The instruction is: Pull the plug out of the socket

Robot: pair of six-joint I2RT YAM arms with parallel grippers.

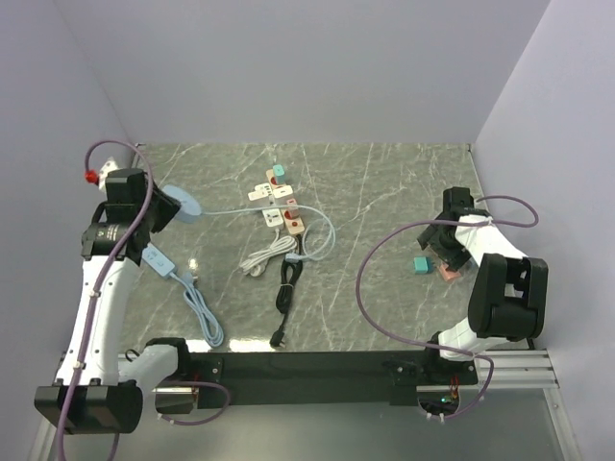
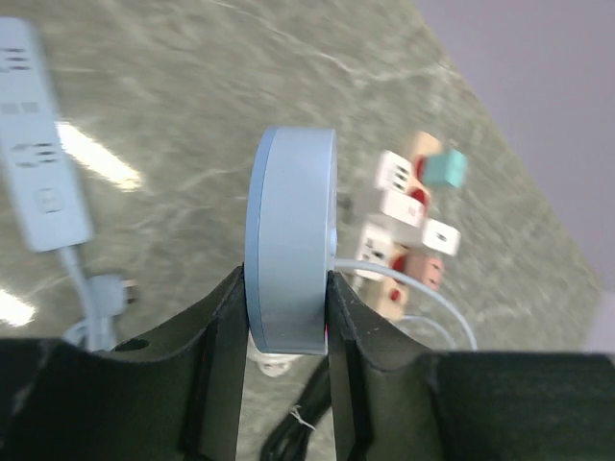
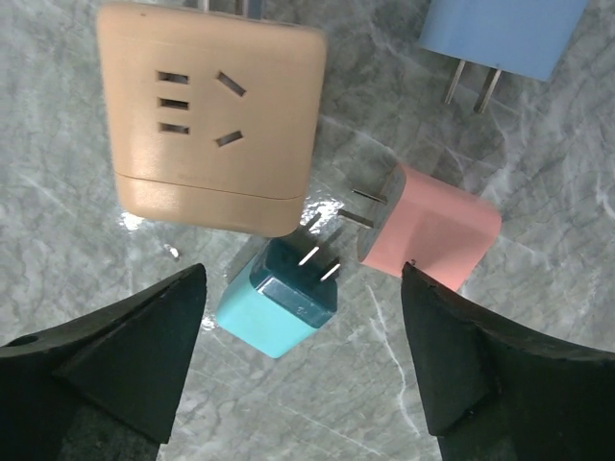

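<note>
The light-blue disc's cable [image 1: 332, 233] is looping across the power strip [image 1: 296, 207]. Next, my left gripper puts the disc down and pulls the disc's cable clear before unplugging there.
My left gripper [image 2: 283, 307] is shut on a round light-blue socket disc [image 2: 288, 240], gripping its flat faces and holding it on edge above the table. A pale cable runs from the disc toward the middle of the table. In the top view the disc [image 1: 181, 203] is at the left, beside the left wrist. My right gripper [image 3: 303, 277] stands open just above a teal plug [image 3: 279, 305] that lies on the table with its prongs up, touching neither finger. In the top view this plug [image 1: 420, 264] lies at the right, next to the right gripper [image 1: 444, 252].
Around the teal plug lie a pink plug [image 3: 430, 230], a tan socket cube [image 3: 213, 120] and a blue plug [image 3: 500, 34]. A power strip with several plugs [image 1: 279, 204] sits mid-table, with white [image 1: 269, 254] and black [image 1: 286, 288] cables. A light-blue power strip [image 1: 159, 259] lies left.
</note>
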